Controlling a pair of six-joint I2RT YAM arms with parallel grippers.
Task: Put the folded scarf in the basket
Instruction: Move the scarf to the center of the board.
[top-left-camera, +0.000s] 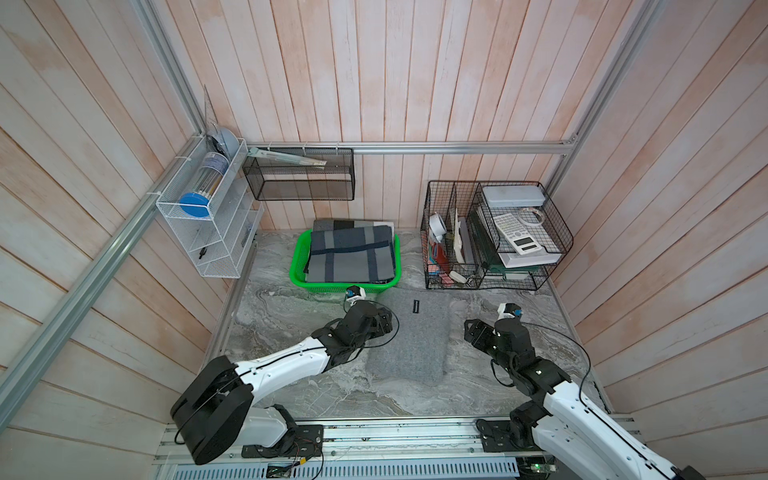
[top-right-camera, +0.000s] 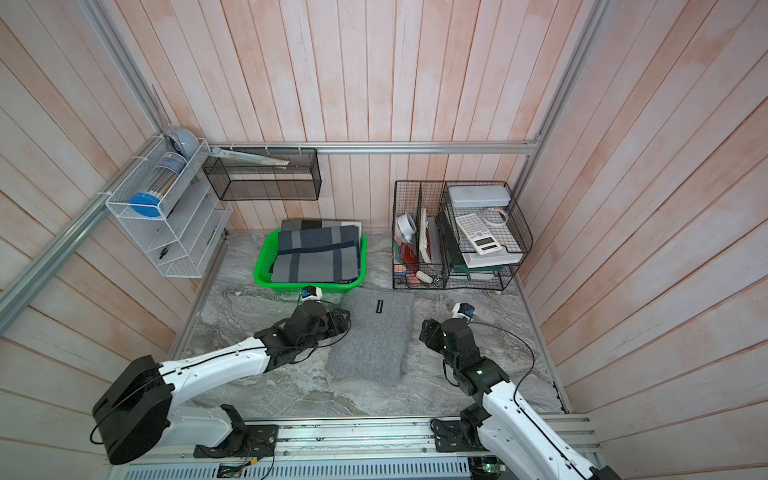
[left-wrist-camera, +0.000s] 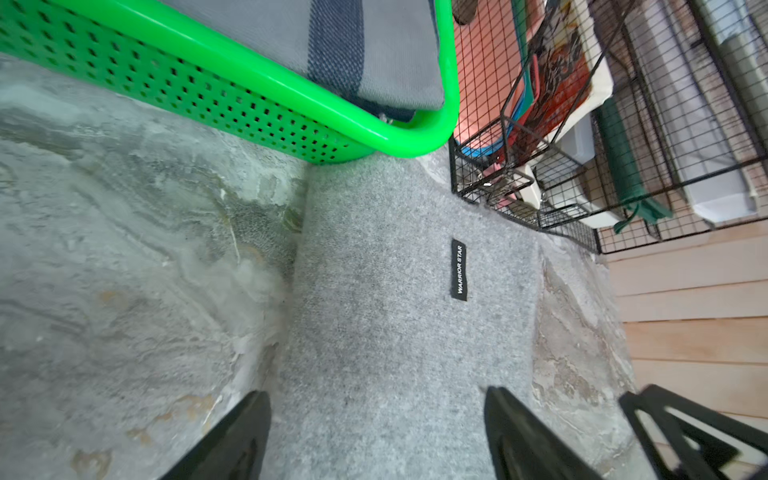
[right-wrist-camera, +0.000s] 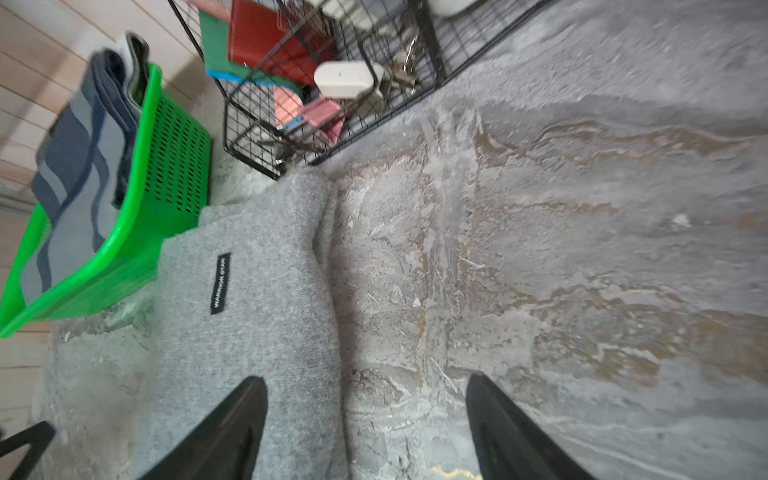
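Note:
Next, I turn the label end (top-left-camera: 432, 296) with my right gripper until the scarf lies crosswise before lifting, as the folded scarf (top-left-camera: 410, 340) points lengthwise at the wide green basket.
A folded grey scarf (top-left-camera: 411, 340) (top-right-camera: 374, 336) with a small black label lies flat on the marble table, its far end close to the green perforated basket (top-left-camera: 297, 266) (top-right-camera: 262, 266). A folded grey and navy striped cloth (top-left-camera: 353, 257) fills the basket. My left gripper (top-left-camera: 384, 322) (left-wrist-camera: 376, 395) is open at the scarf's left side, and grey scarf (left-wrist-camera: 395, 311) fills the gap between its fingers. Open too, my right gripper (top-left-camera: 471, 330) (right-wrist-camera: 365, 380) straddles the right edge of the scarf (right-wrist-camera: 249, 311), one finger over fabric and one over bare table. Neither holds anything.
A black wire desk organiser (top-left-camera: 494, 237) full of stationery stands at the back right, close to the scarf's far right corner. A black mesh shelf (top-left-camera: 299, 174) and a white wire rack (top-left-camera: 203, 216) hang on the walls. Wooden walls close in three sides.

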